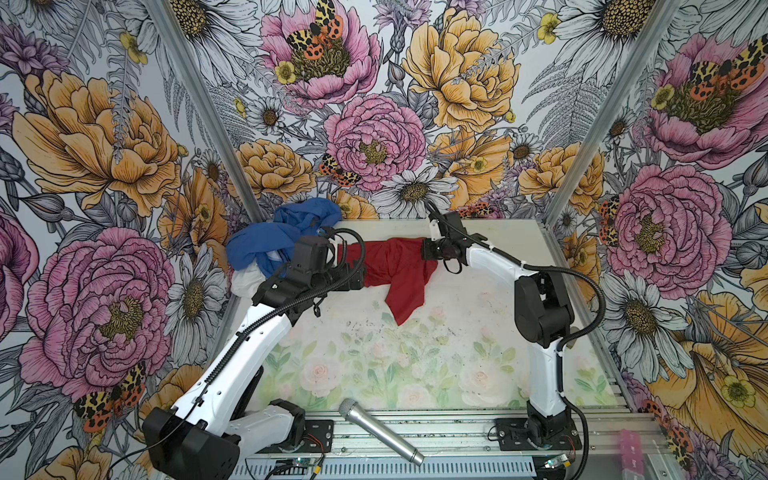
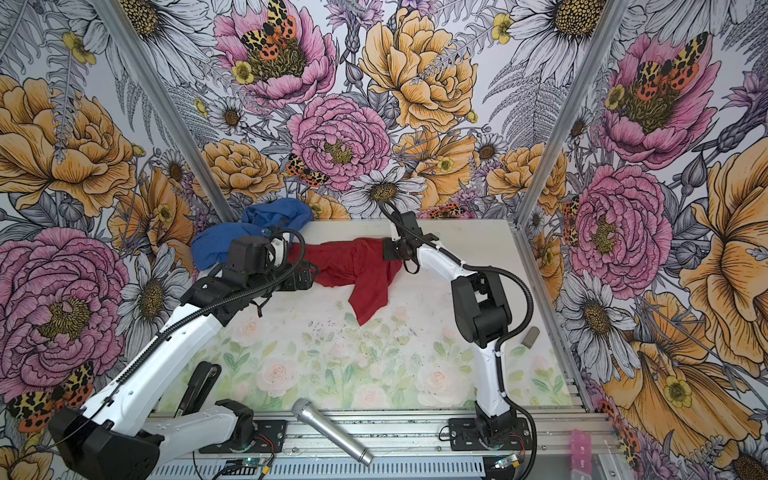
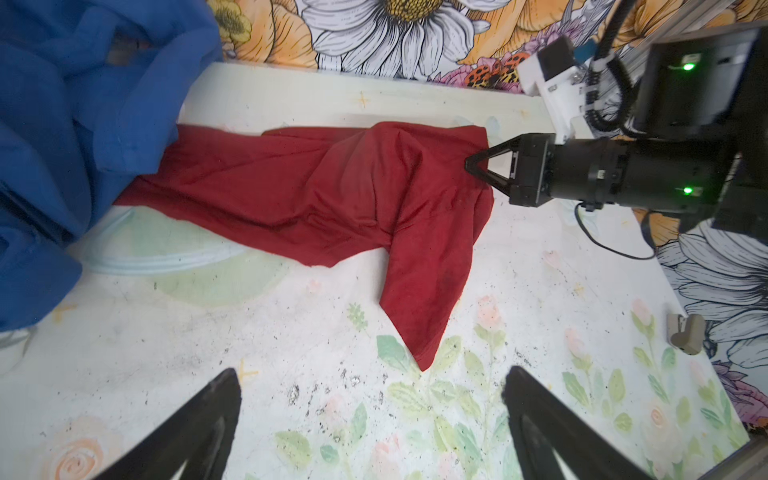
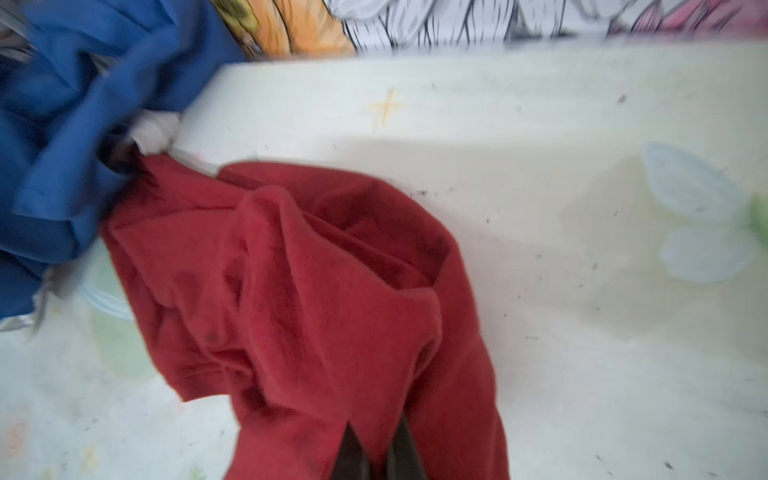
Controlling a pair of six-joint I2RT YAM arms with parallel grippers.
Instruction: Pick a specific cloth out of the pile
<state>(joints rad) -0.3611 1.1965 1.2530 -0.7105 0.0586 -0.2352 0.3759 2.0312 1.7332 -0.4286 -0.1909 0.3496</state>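
Note:
The red cloth's far end (image 3: 156, 165) is under the blue pile. My left gripper should stay empty beside the pile while my right gripper pulls the red cloth clear (image 1: 406, 272).
The deep-red cloth (image 1: 395, 266) (image 2: 357, 266) lies stretched across the back of the table, its left end tucked under the pile (image 1: 266, 245) of royal-blue and white cloths in the back left corner. My right gripper (image 3: 471, 164) (image 4: 376, 440) is shut on the red cloth's right edge, with a fold of red fabric pinched between the fingertips. My left gripper (image 3: 370, 378) is open and holds nothing. It hovers over bare table just in front of the red cloth's hanging corner (image 3: 422, 357).
A silver microphone (image 1: 380, 432) lies on the front rail. A small beige object (image 3: 685, 332) sits near the table's right edge. Flowered walls close in the table (image 1: 415, 353) at the back and both sides.

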